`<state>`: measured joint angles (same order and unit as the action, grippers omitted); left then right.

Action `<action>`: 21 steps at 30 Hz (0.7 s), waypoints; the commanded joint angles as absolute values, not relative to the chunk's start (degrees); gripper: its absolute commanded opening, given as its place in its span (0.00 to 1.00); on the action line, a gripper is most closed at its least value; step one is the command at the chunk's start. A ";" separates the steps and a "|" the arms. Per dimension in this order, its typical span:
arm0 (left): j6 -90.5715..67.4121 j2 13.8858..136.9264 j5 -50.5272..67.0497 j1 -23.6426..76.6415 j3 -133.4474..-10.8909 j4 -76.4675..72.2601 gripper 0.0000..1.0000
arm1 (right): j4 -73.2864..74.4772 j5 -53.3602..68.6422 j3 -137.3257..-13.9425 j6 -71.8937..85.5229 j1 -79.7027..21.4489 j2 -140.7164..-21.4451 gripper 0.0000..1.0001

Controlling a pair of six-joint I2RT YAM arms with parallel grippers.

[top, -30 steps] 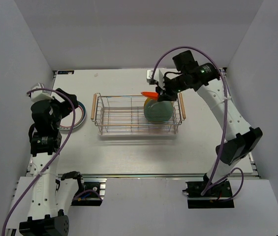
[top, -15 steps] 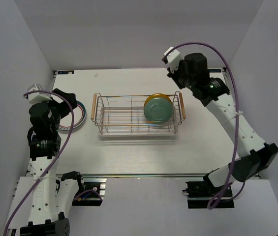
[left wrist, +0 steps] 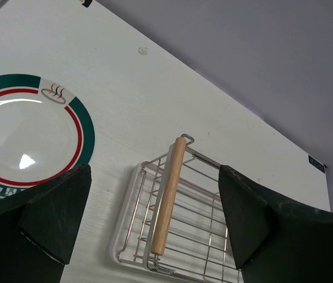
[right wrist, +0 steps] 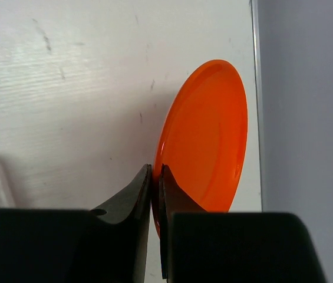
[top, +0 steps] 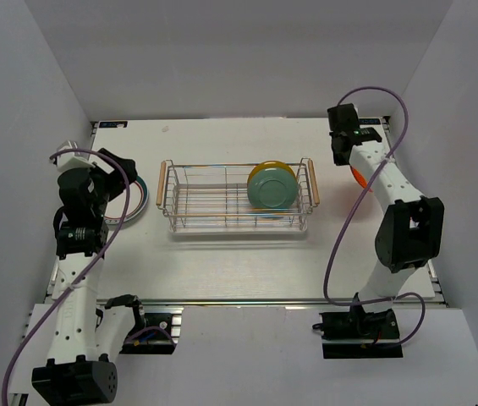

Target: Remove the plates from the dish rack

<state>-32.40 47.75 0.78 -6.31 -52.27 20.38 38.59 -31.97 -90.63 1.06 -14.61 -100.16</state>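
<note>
The orange plate [right wrist: 208, 132] is leaning with its inner side up over clear table [top: 348, 203] next to the rack. I should go on lowering and tilting it with my right gripper until the plate's edge rests there.
The silver wire dish rack [top: 237, 197] stands mid-table with a teal plate [top: 271, 189] upright near its right end and a yellow plate [top: 274, 164] just behind it. My right gripper [right wrist: 156, 171] is shut on the rim of the orange plate [right wrist: 210, 130], which hangs on edge over the table's far right side; from above only a sliver of the orange plate [top: 359, 177] shows under the arm. A white plate [left wrist: 25, 135] with teal and red rings lies flat left of the rack. My left gripper [left wrist: 154, 172] is open and holds nothing, left of the rack's left wooden handle [left wrist: 167, 203].
The table's right edge [right wrist: 253, 88] and the grey side wall [right wrist: 307, 118] run close beside the orange plate. The white plate [top: 137, 199] is partly covered by my left arm in the top view. The rack's left half holds no plates.
My right arm has carried the orange plate from above the rack's right end out to the table's far right side. My left arm has barely shifted.
</note>
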 commanded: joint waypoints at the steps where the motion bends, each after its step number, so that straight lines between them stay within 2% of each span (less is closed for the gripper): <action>1: -32.69 48.07 2.37 -6.68 -51.07 18.37 0.98 | 40.17 -31.03 -88.25 8.34 -12.22 -101.77 0.00; 8: -32.08 48.08 0.88 -6.68 -50.80 19.25 0.98 | 39.29 -23.30 -85.69 10.81 -8.53 -109.50 0.00; 13: -31.82 47.29 1.06 -6.68 -49.66 18.37 0.98 | 36.48 -18.20 -84.47 12.39 -6.94 -110.57 0.00; 18: -32.17 47.11 1.76 -6.68 -48.78 17.23 0.98 | 37.09 -14.24 -86.56 12.30 -6.77 -113.64 0.15; 19: -32.17 47.37 1.84 -6.68 -48.78 17.23 0.98 | 37.44 -13.98 -86.92 12.57 -6.94 -113.90 0.23; 21: -32.17 47.55 1.41 -6.68 -49.04 17.58 0.98 | 37.71 -13.10 -87.27 12.57 -6.94 -114.26 0.28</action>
